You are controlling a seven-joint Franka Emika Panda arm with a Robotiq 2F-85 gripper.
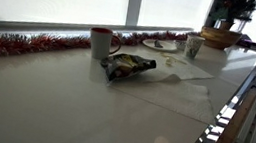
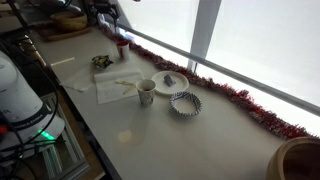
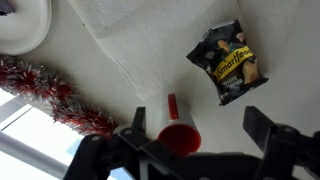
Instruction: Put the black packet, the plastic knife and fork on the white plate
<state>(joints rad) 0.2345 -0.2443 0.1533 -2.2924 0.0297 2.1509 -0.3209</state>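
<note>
The black packet's near end (image 3: 236, 90) is clear of the red-lined mug, so the robot's gripper should keep going down toward that end (image 3: 234, 94) until its fingers are on both sides of it.
The black snack packet (image 3: 228, 62) lies flat on the white table, also in both exterior views (image 1: 127, 66) (image 2: 102, 61). The white plate (image 1: 159, 45) sits near the red tinsel with something small on it; it also shows in the other exterior view (image 2: 170, 80), and its edge is at the wrist view's top left (image 3: 20, 25). A white napkin (image 2: 118, 88) lies beside the packet. The plastic knife and fork lie on a napkin near the paper cup. My gripper (image 3: 197, 130) is open and empty, high above the table, over a red-lined mug (image 3: 175, 130) next to the packet.
Red tinsel (image 1: 31, 43) runs along the window edge. A paper cup (image 2: 146, 92) and a patterned bowl (image 2: 185, 103) stand near the plate. A wooden bowl with a small Christmas tree (image 1: 219, 37) stands at the table's far end. Equipment lines the table's open side (image 2: 30, 110).
</note>
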